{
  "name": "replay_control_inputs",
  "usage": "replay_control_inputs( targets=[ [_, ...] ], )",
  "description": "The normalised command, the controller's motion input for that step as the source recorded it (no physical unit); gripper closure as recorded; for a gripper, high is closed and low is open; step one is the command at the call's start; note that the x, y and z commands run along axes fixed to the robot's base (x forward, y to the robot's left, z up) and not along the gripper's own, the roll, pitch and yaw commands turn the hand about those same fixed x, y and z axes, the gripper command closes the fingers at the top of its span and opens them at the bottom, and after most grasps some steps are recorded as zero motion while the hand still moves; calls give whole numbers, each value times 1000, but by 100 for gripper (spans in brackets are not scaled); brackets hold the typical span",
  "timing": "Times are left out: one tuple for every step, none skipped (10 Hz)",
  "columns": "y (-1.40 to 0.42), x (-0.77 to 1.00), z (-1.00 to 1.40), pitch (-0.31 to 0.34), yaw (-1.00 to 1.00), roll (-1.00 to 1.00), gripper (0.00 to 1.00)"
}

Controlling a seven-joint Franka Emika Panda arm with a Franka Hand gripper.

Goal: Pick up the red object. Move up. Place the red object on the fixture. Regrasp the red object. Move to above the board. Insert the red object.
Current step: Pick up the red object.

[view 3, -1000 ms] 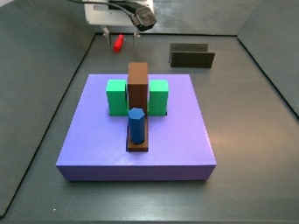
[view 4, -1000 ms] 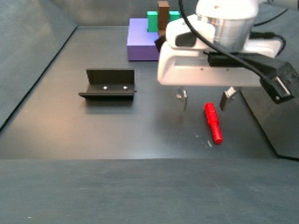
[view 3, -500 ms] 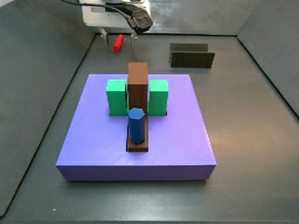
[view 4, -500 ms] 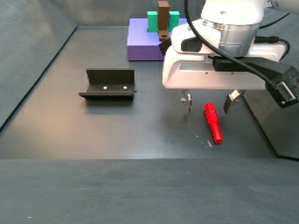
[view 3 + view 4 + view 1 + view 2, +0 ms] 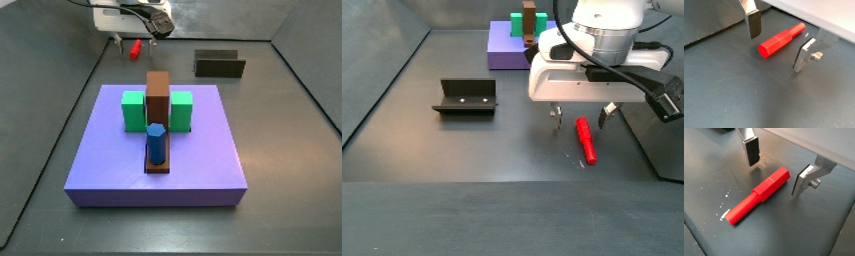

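The fixture has an open trough (image 5: 218,59) between its dark sides. The red object (image 5: 135,49) will stay propped up at a slant when I put it there.
The red object (image 5: 780,40) lies flat on the dark floor, a short red peg with a thicker hexagonal end; it also shows in the other wrist view (image 5: 756,195) and in both side views (image 5: 587,140) (image 5: 136,47). My gripper (image 5: 777,42) is open, its fingers on either side of the thick end, not touching it; it shows in the other wrist view (image 5: 774,169) and in a side view (image 5: 580,114). The fixture (image 5: 465,98) stands to the left, apart from the peg. The purple board (image 5: 158,150) bears green blocks, a brown slab and a blue peg (image 5: 156,143).
The bin's dark walls rise close beside the peg in a side view (image 5: 663,140). The fixture also shows at the back right in a side view (image 5: 219,64). The board shows at the far end in a side view (image 5: 508,45).
The gripper has come down slightly around the red object. The peg has not moved.
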Motion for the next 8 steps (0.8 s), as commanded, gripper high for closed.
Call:
replay_control_inputs(
  targets=[
    [0,-34,-277,-213,0,-373,0],
    [0,-20,-329,-211,0,-354,0],
    [0,-14,-357,-197,0,-333,0],
    [37,-34,-329,-179,0,-293,0],
    [37,-43,-351,-177,0,-264,0],
    [57,-37,-263,-149,0,-201,0],
    [0,0,0,0,0,0,0],
    [0,0,0,0,0,0,100]
  ],
)
